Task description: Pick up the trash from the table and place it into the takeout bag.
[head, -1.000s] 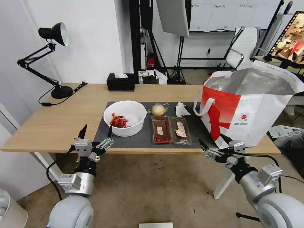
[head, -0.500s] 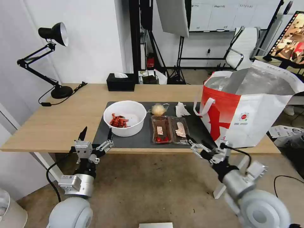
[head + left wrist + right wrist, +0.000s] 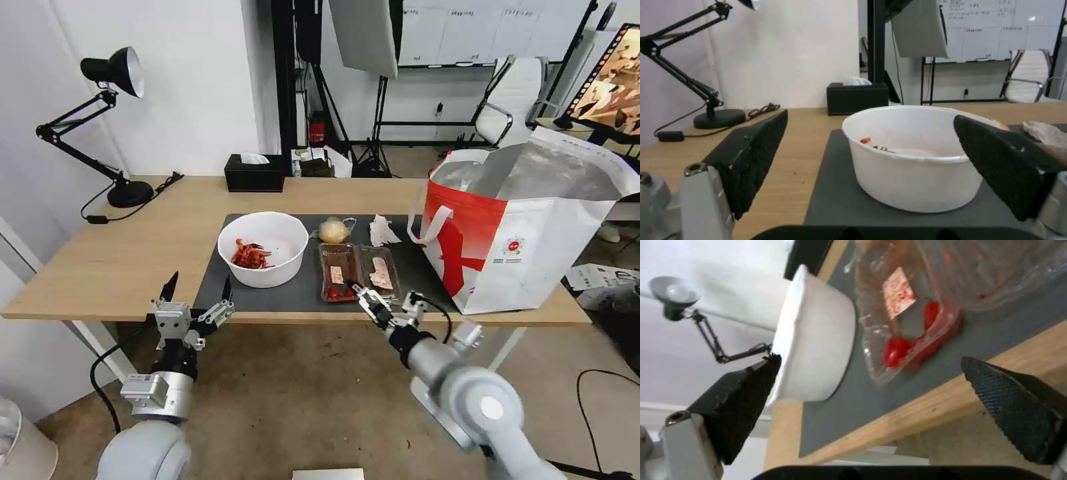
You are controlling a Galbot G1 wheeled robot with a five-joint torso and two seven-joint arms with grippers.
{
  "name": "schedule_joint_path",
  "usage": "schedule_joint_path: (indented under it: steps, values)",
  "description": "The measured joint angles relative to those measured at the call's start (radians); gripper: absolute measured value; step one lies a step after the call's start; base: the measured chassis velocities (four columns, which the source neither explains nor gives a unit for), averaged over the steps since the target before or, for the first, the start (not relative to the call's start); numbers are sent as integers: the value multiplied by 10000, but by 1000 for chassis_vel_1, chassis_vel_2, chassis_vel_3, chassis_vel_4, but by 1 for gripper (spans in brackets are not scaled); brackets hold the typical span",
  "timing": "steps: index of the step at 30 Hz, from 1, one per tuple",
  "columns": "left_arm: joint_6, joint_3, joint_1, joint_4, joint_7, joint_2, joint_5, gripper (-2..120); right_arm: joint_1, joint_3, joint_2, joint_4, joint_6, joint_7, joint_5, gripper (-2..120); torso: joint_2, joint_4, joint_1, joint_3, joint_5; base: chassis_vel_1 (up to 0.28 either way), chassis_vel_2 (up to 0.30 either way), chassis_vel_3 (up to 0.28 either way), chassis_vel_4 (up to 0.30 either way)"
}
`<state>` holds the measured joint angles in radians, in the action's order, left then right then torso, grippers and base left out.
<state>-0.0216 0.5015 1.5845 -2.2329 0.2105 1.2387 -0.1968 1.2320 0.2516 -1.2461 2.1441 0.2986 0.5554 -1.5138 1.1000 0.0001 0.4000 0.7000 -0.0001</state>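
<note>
I expect the clear hinged tray to fold together when I lift it, because it lies open with its halves joined at a middle seam.
On the dark mat of the table stand a white bowl with red shells, a clear hinged tray with scraps, a yellowish wrapped lump and a crumpled tissue. The white-and-red takeout bag stands open at the table's right end. My left gripper is open at the front edge, facing the bowl. My right gripper is open at the front edge, just short of the tray, with the bowl beyond it. Neither gripper holds anything.
A black desk lamp stands on the table's far left, and a black tissue box sits at the back edge. A white office chair and stands are in the room behind. Bare wood lies left of the mat.
My right arm has swung left, from in front of the bag to the front edge by the clear tray. The left gripper has sunk slightly. The trash has not moved.
</note>
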Motion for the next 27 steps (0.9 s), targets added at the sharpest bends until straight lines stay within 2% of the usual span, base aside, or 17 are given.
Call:
schedule_joint_path:
  steps: [10, 15, 27]
  values:
    - [-25, 130, 52, 26, 34, 25, -18, 100, -462, 10, -407, -515, -123, 506, -278, 100, 0, 0, 0, 0, 1, 0, 0, 0, 0]
    - [-26, 153, 63, -40, 241, 23, -37, 100, -520, 64, -442, -564, -122, 739, -416, 100, 0, -1, 0, 0, 1, 0, 0, 0, 0]
    - [-20, 99, 52, -46, 274, -36, -57, 100, -759, 343, -543, -768, -64, 1207, -769, 100, 0, -1, -1, 0, 1, 0, 0, 0, 0]
